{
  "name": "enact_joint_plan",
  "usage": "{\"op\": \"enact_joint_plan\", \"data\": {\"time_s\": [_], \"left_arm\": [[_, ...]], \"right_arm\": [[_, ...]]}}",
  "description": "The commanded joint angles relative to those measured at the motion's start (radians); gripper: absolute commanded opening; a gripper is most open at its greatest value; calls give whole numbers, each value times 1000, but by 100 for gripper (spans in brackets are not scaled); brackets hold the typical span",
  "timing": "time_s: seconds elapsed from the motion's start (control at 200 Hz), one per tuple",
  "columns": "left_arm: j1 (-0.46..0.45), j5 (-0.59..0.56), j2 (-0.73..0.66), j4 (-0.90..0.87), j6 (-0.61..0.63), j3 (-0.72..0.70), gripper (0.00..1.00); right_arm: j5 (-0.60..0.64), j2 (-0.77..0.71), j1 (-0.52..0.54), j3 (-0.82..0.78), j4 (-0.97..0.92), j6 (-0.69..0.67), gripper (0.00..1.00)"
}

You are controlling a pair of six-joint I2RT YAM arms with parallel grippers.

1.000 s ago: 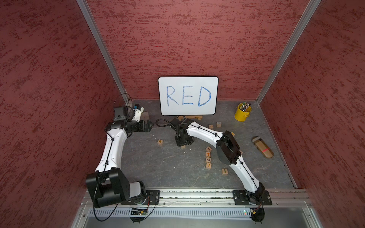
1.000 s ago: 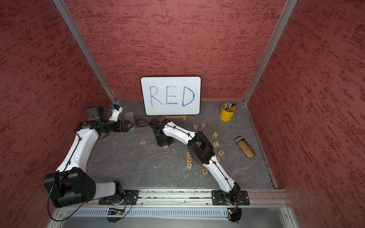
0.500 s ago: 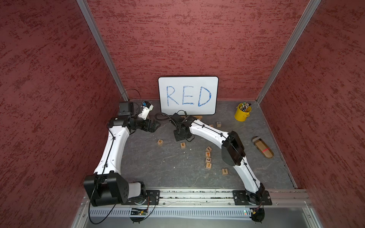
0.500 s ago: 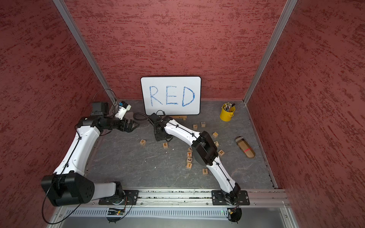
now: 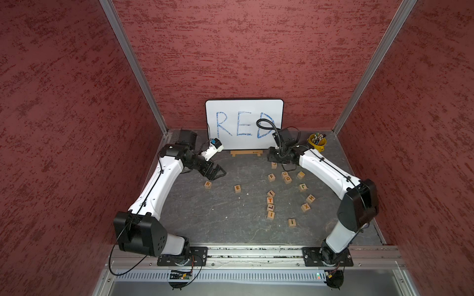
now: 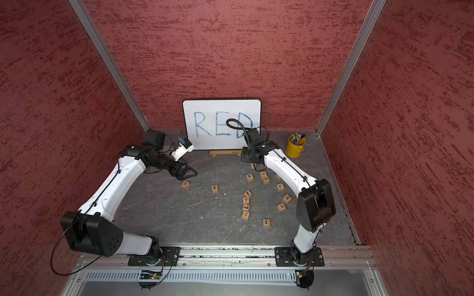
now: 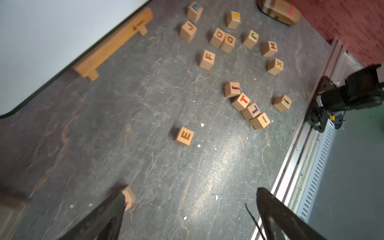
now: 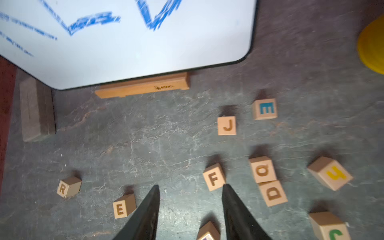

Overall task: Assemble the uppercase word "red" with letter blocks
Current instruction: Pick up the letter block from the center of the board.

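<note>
The E block (image 5: 237,188) is away from the R block. Next, my left gripper picks up the E block and puts it beside the R block first.
The R block (image 5: 208,184) (image 6: 185,184) (image 8: 68,187) and the E block (image 5: 237,189) (image 6: 215,189) (image 7: 184,136) (image 8: 123,206) stand apart on the left middle of the grey floor. The D block (image 5: 288,179) (image 6: 266,179) (image 7: 228,42) (image 8: 273,193) touches an O block in the right cluster. My left gripper (image 5: 218,175) (image 6: 189,175) (image 7: 191,191) hovers open just behind the R block, whose corner (image 7: 129,196) shows beside one finger. My right gripper (image 5: 272,156) (image 6: 245,156) (image 8: 190,185) hangs open and empty at the back right, above the cluster.
A whiteboard (image 5: 243,123) with blue RED leans on the back wall, a wooden strip (image 5: 246,153) at its foot. A yellow pen cup (image 5: 317,143) stands back right. Other blocks: F (image 5: 271,176), J (image 8: 227,125), blue E (image 8: 265,109), a T-L-I row (image 5: 270,205). A grey eraser (image 8: 37,108) lies back left.
My right arm swung from the E block's spot to the back right, leaving that block on the floor. My left gripper moved from the back-left corner toward the R block.
</note>
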Motion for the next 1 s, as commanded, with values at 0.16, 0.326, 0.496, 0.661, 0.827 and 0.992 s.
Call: {"op": "enact_joint_plan", "data": {"time_s": [0.16, 0.326, 0.496, 0.661, 0.827, 0.992], "left_arm": [[-229, -147, 181, 82, 113, -36, 93], [-255, -191, 307, 128, 158, 5, 86], [-285, -257, 393, 173, 212, 13, 85], [-305, -291, 442, 229, 220, -14, 81], [-311, -315, 452, 240, 230, -21, 79], [-314, -349, 442, 285, 237, -61, 74]], "right_arm": [[-24, -192, -44, -138, 130, 10, 50], [-23, -255, -48, -176, 150, 8, 50], [-12, -253, -51, -168, 141, -20, 50], [-19, -237, -57, -167, 156, -37, 50], [-31, -221, -59, -164, 165, -54, 50], [-32, -217, -62, -181, 175, -60, 50]]}}
